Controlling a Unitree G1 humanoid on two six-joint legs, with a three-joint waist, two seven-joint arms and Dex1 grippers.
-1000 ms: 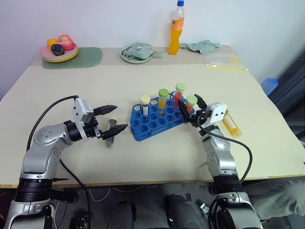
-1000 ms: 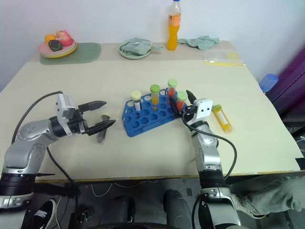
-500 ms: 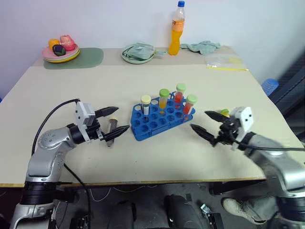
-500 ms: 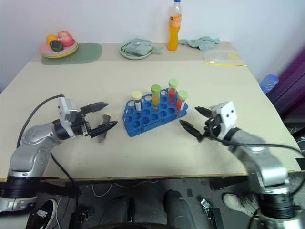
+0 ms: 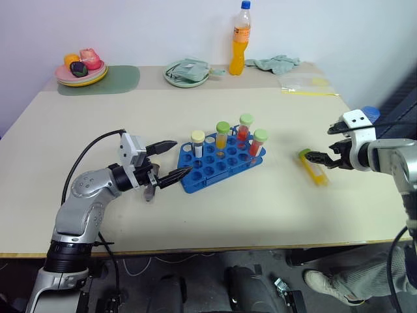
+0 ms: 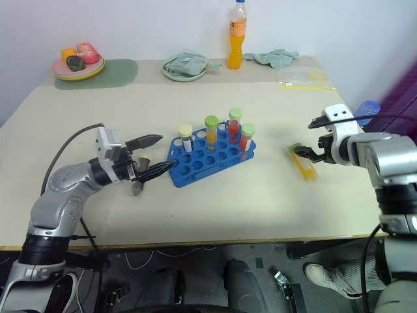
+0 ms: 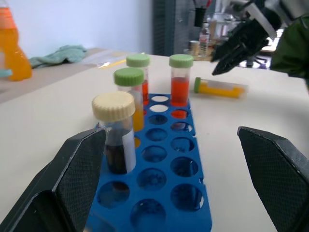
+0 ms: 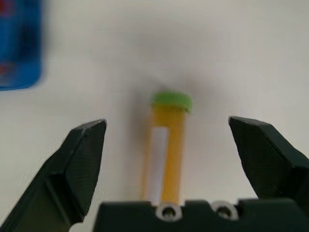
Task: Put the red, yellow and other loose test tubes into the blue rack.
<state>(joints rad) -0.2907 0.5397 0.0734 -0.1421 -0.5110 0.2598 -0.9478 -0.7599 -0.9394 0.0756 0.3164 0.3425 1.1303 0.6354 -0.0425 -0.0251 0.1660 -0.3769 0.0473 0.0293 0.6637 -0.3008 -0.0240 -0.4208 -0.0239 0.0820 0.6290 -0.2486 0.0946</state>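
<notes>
I should keep lowering my right gripper, as the yellow tube's green cap (image 5: 304,153) points away from my open fingers, until they straddle the yellow tube's body (image 5: 318,173), and then close them.
The blue rack (image 5: 210,171) stands mid-table with several capped tubes upright in it, among them a red-orange tube with a green cap (image 5: 258,142) at its right end. A yellow tube (image 5: 313,167) with a green cap lies on the table to the rack's right. My right gripper (image 5: 321,145) hovers open just above it, its fingers (image 8: 82,159) on either side of the yellow tube (image 8: 165,145). My left gripper (image 5: 178,158) is open at the rack's left end. A dark tube with a cream cap (image 6: 138,188) lies under it, partly hidden.
An orange drink bottle (image 5: 242,39), a plate with a cloth (image 5: 187,72), a fruit plate (image 5: 81,68) on a green mat, a loose cloth (image 5: 277,63) and a plastic bag (image 5: 305,85) line the far edge. The table's right edge is close to my right arm.
My right gripper let go at the rack's right end, swung far to the right and tipped downward over the yellow tube. The left gripper edged toward the rack.
</notes>
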